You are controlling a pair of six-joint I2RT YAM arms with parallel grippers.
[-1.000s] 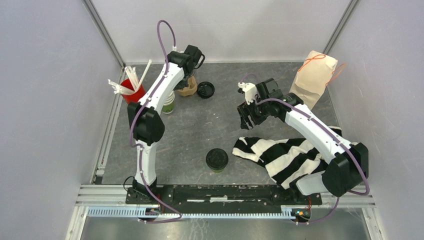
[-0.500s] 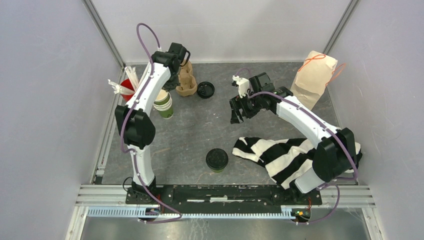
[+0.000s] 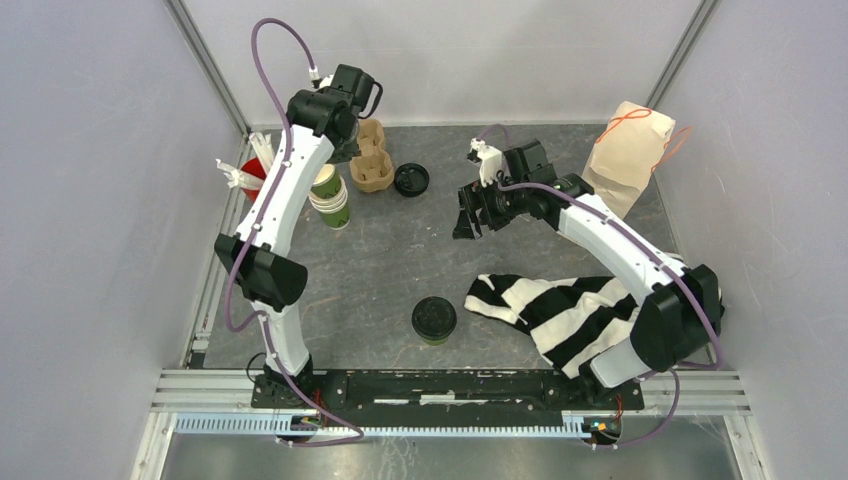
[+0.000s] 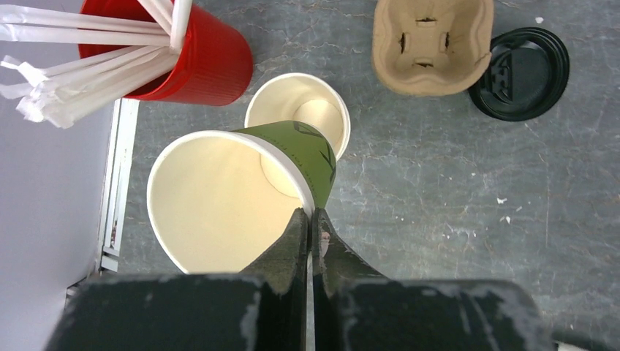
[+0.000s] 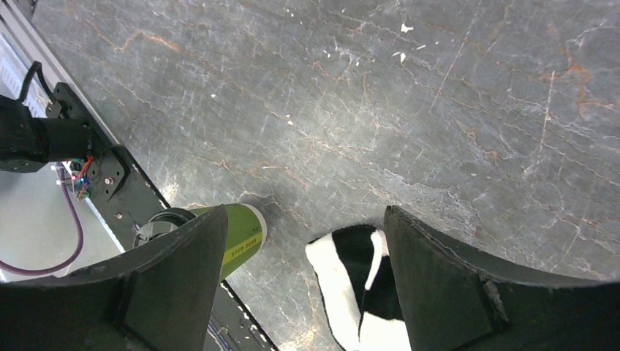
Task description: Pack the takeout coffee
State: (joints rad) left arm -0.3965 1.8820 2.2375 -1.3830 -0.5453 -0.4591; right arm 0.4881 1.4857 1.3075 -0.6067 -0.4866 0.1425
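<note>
I should next carry the held cup with my left gripper to the spot (image 3: 428, 270) beside the lidded cup until it stands there, because the held cup hangs by its rim (image 4: 272, 151) and the spot is clear.
My left gripper (image 4: 308, 214) is shut on the rim of an open green cup (image 4: 227, 197), cream inside, which hangs tilted just above a second open cup (image 4: 300, 110); from above, the held cup (image 3: 326, 184) sits over the other one (image 3: 336, 213). A loose black lid (image 3: 411, 179) lies right of the brown carrier (image 3: 372, 168). A lidded green cup (image 3: 434, 318) stands near the front middle and also appears past my right gripper's left finger as the lidded cup (image 5: 237, 230). My right gripper (image 3: 468, 218) hangs open and empty over bare table, jaws wide in the wrist view (image 5: 305, 213).
A red cup with white straws (image 3: 258, 180) stands at the back left by the wall. A brown paper bag (image 3: 625, 155) leans at the back right. A black-and-white striped cloth (image 3: 570, 305) lies under the right arm, its edge (image 5: 358, 292) showing between the right fingers.
The left arm has swung back and left, uncovering the carrier and raising the pinched cup off the other. The right gripper has opened wider and shifted slightly left.
</note>
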